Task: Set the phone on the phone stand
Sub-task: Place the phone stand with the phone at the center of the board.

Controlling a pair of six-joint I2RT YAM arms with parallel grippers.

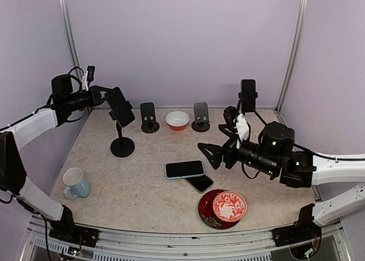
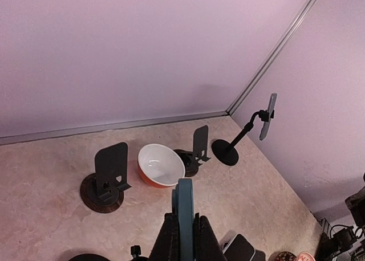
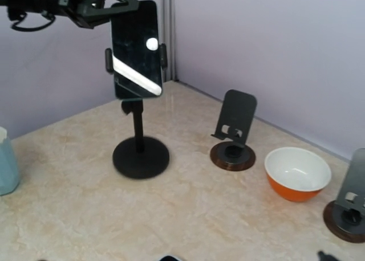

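My left gripper is moving the pole stand, with the side clips around the phone. It should keep going into the open back corner and let go next to the folding stand.
A dark phone with a teal edge stands upright in the clamp of the tall pole phone stand at the left. My left gripper is shut on the phone's upper edge. In the left wrist view the phone shows edge-on, pinched between the two black fingers. The right wrist view shows the phone's glossy screen held by the stand's side clips above its round base. My right gripper hovers open over the table's middle right, holding nothing.
Two phones lie flat mid-table. Two small folding stands flank an orange bowl at the back. Another pole stand holds a phone at the back right. A mug sits front left, red plates front centre.
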